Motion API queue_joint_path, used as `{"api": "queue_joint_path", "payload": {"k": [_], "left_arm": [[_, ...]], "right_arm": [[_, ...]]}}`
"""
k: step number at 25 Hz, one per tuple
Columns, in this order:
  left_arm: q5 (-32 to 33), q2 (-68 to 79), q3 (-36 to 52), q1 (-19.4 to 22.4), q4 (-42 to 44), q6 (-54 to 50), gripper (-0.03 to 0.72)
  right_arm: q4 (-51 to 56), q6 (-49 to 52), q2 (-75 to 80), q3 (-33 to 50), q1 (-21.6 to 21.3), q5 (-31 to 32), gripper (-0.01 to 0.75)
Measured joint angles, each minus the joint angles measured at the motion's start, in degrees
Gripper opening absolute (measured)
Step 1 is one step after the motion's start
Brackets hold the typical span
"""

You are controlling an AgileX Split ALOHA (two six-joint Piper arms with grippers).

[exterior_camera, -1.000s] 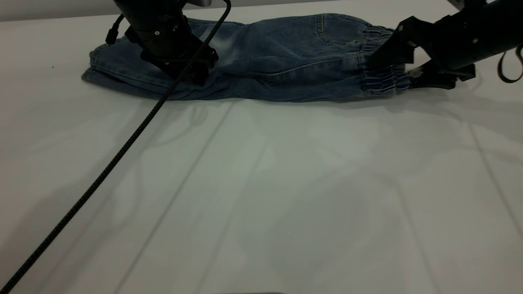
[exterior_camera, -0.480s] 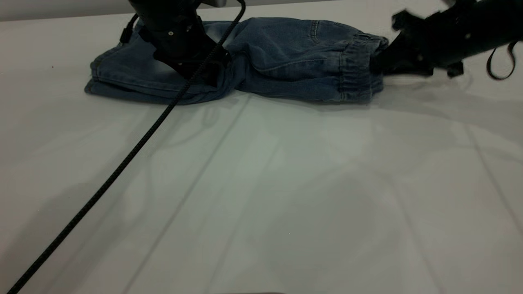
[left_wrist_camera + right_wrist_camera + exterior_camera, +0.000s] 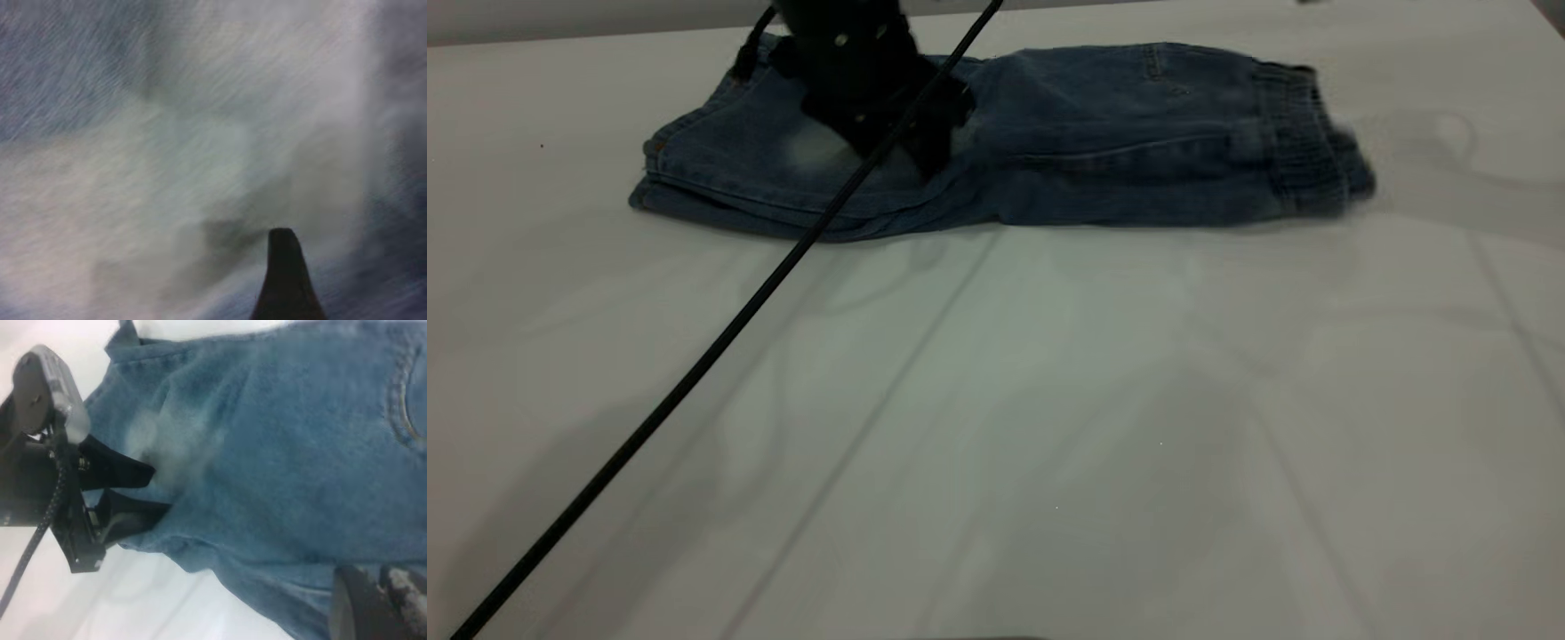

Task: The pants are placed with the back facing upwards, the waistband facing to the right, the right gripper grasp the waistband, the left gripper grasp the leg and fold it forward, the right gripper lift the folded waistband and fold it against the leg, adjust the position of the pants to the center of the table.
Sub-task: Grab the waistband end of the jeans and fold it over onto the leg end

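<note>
My left gripper is on the leg (image 3: 813, 151) where the waistband must land, so next I back it off toward the far hem corner (image 3: 766, 49) before my right gripper folds.
Blue denim pants (image 3: 1049, 147) lie folded lengthwise along the far side of the white table (image 3: 996, 427). Their elastic waistband (image 3: 1307, 133) is at the right and the leg hems (image 3: 658, 178) at the left. My left gripper (image 3: 911, 133) rests on the leg part, a little left of the pants' middle. In the right wrist view this left gripper (image 3: 157, 495) is open, its fingers straddling a fold at the denim's edge. The left wrist view is filled by faded denim (image 3: 200, 153). My right gripper (image 3: 383, 587) hangs above the pants (image 3: 280, 453) and is out of the exterior view.
A black braided cable (image 3: 694, 373) runs from the left arm diagonally across the table to the near left corner. The table's far edge (image 3: 560, 36) lies just behind the pants. The near half is bare, glossy white tabletop with long shadow lines.
The right gripper has let the waistband go and left the exterior view; the waistband has dropped flat and further right. The left gripper slid right along the leg, and the pants shifted slightly right.
</note>
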Motion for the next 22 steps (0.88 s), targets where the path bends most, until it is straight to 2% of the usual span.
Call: {"api": "queue_joint_path", "payload": {"k": [4,7,10,16,19,22], "left_arm": [[0.8,0.0,-1.1,-1.1,-2.4,0.1,0.456],[0.9,0.0,-1.1,-1.3,-2.8,0.1,0.456],[1.2,0.0,-1.1,-1.3,-2.9,0.1,0.456],[1.9,0.0,-1.1,-1.3,-2.9,0.2,0.456],[2.0,0.0,-1.1,-1.3,-2.9,0.2,0.456],[1.8,0.0,-1.1,-1.3,-2.9,0.2,0.456]], "right_arm": [[-1.9,2.4,-0.6,-1.6,0.0,1.8,0.029],[-4.1,4.3,-0.1,-1.6,0.0,2.2,0.074],[-4.4,5.0,1.8,-1.7,0.6,1.4,0.201],[-3.7,5.1,8.0,-1.7,1.8,-5.8,0.583],[-3.2,4.7,8.8,-1.7,1.8,-9.6,0.671],[-3.0,4.3,8.8,-1.8,1.8,-11.7,0.672]]}}
